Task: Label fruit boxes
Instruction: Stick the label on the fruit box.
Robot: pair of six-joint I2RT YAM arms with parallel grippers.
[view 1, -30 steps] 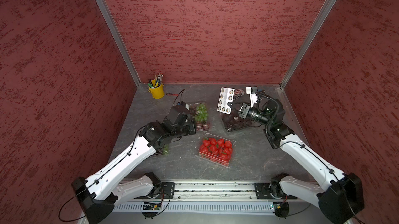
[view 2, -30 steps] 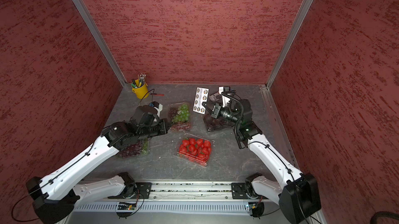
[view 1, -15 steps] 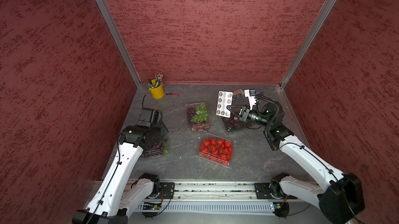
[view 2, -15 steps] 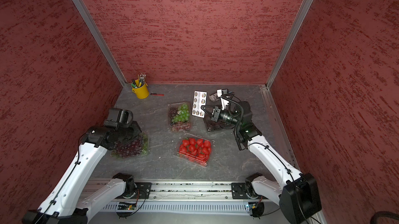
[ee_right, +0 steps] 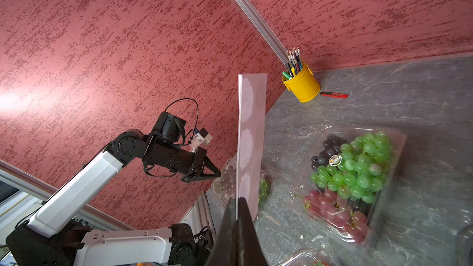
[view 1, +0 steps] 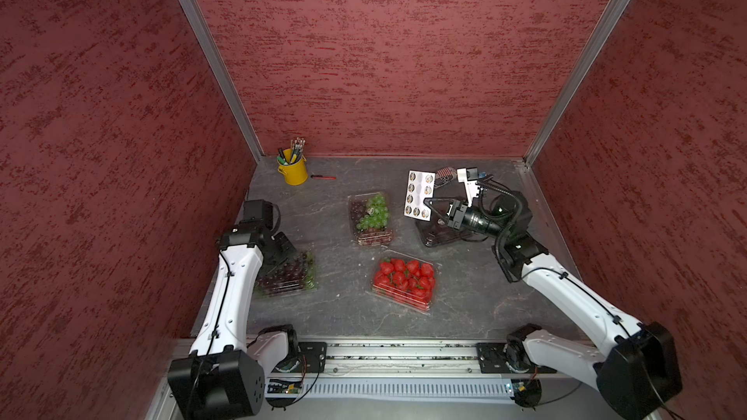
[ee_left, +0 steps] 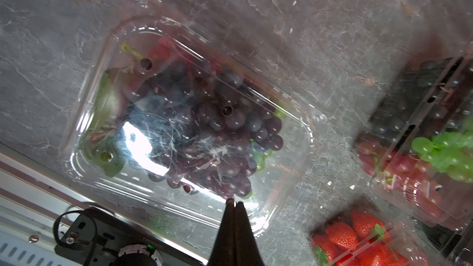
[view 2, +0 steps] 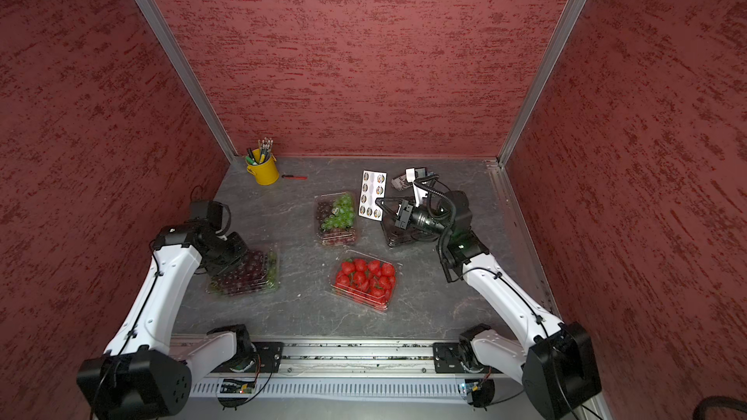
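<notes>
The dark grapes box's lid [ee_left: 189,118] is free of stickers under my left gripper's fingers, so I should keep lowering the sticker until it touches the lid [ee_left: 224,150], then let it go.
Four clear fruit boxes lie on the grey table. The dark grapes box [view 1: 289,276] [ee_left: 192,123] is at the left, and my left gripper [ee_left: 234,202] [ee_right: 219,174] hangs shut just above its lid. A small brownish bit shows at its tip; I cannot tell what it is. The green-and-purple grapes box [view 1: 370,217] [ee_right: 353,175] in the middle carries a round sticker [ee_right: 335,160]. The strawberry box [view 1: 404,278] sits nearer the front. My right gripper [view 1: 429,205] [ee_right: 236,200] is shut on the white sticker sheet [view 1: 419,194], held upright over a dark fruit box [view 1: 436,232].
A yellow pencil cup [view 1: 293,169] stands at the back left corner with a red pen-like thing [view 1: 323,176] beside it. A small striped item [view 1: 442,175] lies at the back right. Red walls close in three sides; the arms' rail [view 1: 384,357] runs along the front.
My left arm swung away from the green-and-purple grapes box, back to the left, and now hangs over the dark grapes box. The right gripper and its sheet barely moved.
</notes>
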